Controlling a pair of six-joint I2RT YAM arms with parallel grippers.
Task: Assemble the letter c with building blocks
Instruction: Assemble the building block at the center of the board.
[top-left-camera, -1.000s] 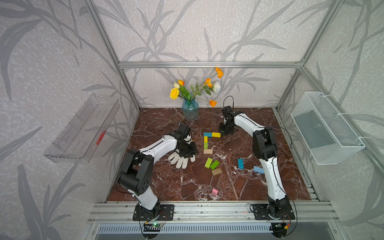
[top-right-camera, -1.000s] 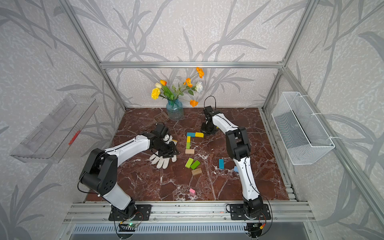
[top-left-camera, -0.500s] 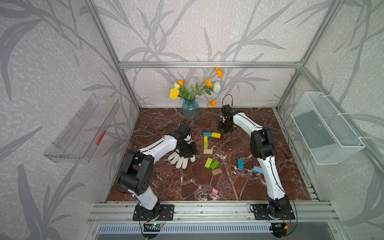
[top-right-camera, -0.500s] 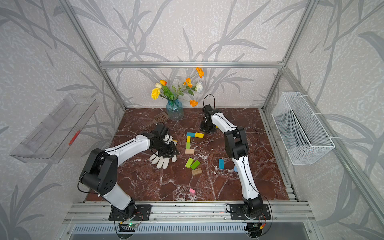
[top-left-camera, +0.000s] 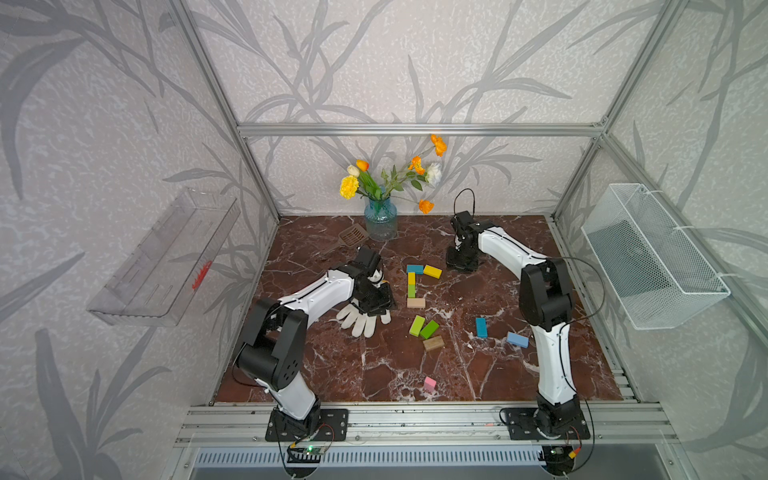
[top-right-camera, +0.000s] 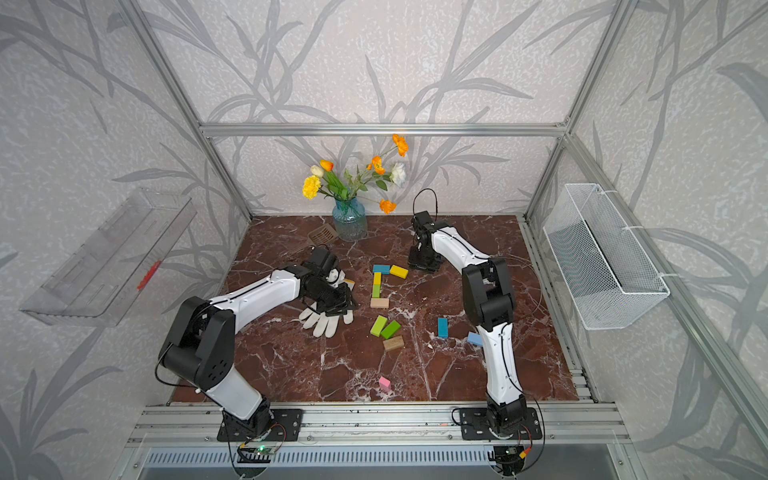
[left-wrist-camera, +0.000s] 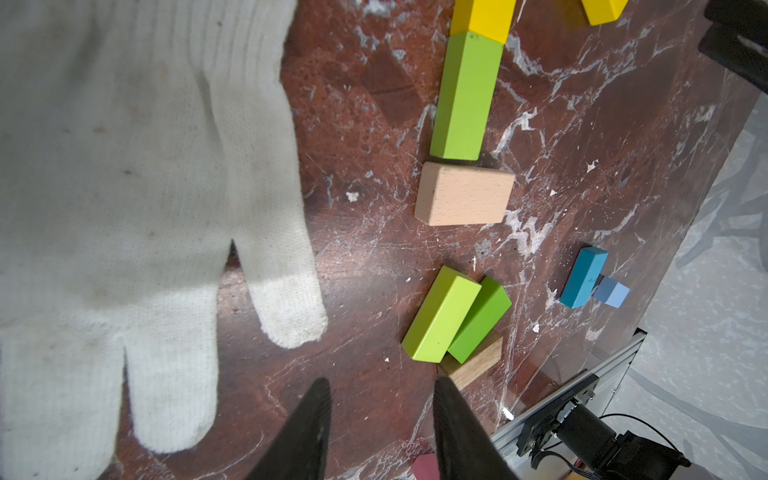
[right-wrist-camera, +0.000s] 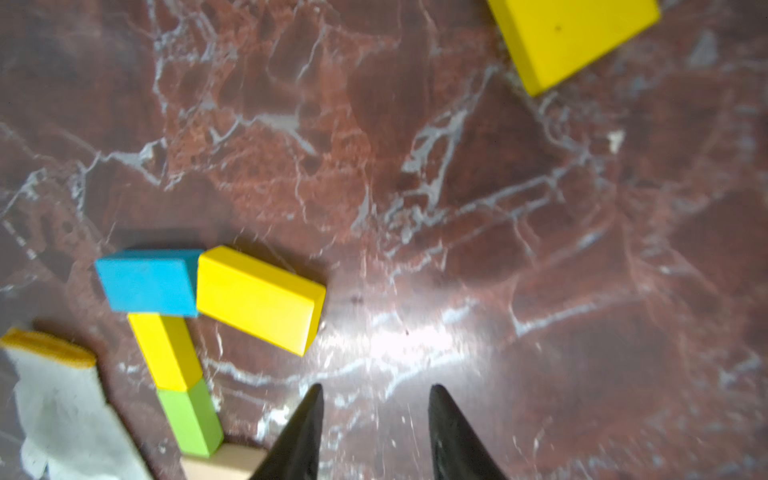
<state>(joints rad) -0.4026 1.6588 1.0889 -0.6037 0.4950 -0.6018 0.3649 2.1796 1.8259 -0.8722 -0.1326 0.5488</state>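
The yellow block slants against the blue block. My left gripper should keep the blue block steady while my right gripper pushes the yellow block straight.
Several building blocks form a partial shape mid-table in both top views: a blue one and a yellow one across the far end, then narrow yellow, green and plain wood down the left. My right gripper hangs open and empty just right of the yellow block. Another yellow block lies near it, hidden in the top views. My left gripper is open and empty above the white glove.
Loose blocks lie nearer the front: two green, wood, blue, light blue, pink. A vase of flowers and a brown spatula stand at the back.
My right gripper has gone from shut to open and shifted slightly beside the yellow block. The left arm and the other blocks have not moved, but this yellow block has turned slightly askew.
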